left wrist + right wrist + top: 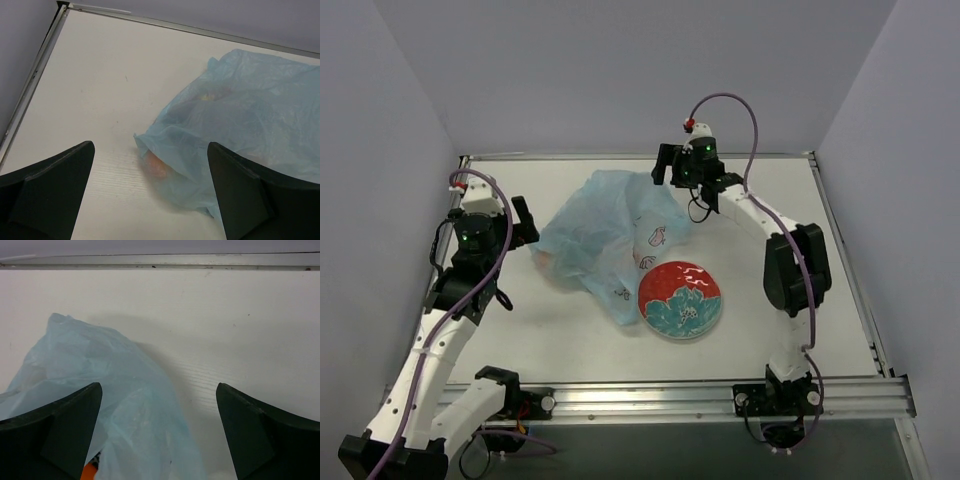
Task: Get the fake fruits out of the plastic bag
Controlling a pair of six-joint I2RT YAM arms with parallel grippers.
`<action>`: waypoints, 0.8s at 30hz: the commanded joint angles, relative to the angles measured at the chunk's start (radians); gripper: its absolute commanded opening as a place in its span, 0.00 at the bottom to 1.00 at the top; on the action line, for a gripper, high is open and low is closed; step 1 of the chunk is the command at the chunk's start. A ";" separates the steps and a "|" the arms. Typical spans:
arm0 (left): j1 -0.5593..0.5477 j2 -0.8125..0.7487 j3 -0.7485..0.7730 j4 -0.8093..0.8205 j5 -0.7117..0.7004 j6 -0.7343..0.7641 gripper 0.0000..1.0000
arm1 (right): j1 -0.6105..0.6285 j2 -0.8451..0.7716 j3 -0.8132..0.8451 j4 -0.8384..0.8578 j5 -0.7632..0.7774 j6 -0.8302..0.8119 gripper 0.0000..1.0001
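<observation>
I should pinch the layer's edge [609, 281] with my left gripper and hold it before my right gripper reaches in, because the plastic bag's upper layer [609, 243] hangs down over the fake fruits.
The crinkled light-blue plastic bag [605, 232] lies on the white table, left of centre. An orange fake fruit [156, 166] shows dimly through the bag's near-left corner; in the top view it is a faint orange patch [548, 262]. The other fruits are hidden in the bag. My left gripper [523, 228] is open and empty just left of the bag; in the left wrist view [150, 200] the bag's corner [200, 165] lies between its fingers. My right gripper [686, 182] is open at the bag's back right end, above the bag [110, 405]. A small orange bit [89, 473] shows at that view's bottom edge.
A red plate with a teal flower pattern [714, 288] sits just right of the bag's near end. Metal rails [640, 157] run along the table's back and sides, with grey walls behind them. Bare white table [100, 85] lies left of the bag.
</observation>
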 commanded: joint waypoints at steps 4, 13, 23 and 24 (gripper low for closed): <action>-0.013 0.001 0.025 0.087 0.154 0.011 0.94 | -0.018 -0.271 -0.146 0.028 0.037 -0.013 1.00; -0.105 0.038 0.000 0.161 0.354 0.051 0.90 | -0.036 -0.737 -0.564 0.005 0.077 0.038 1.00; -0.117 0.093 0.034 0.128 0.381 0.068 0.94 | -0.039 -1.084 -0.783 -0.100 0.112 0.006 1.00; -0.119 0.094 0.032 0.136 0.398 0.066 0.98 | -0.039 -1.110 -0.792 -0.110 0.111 0.006 1.00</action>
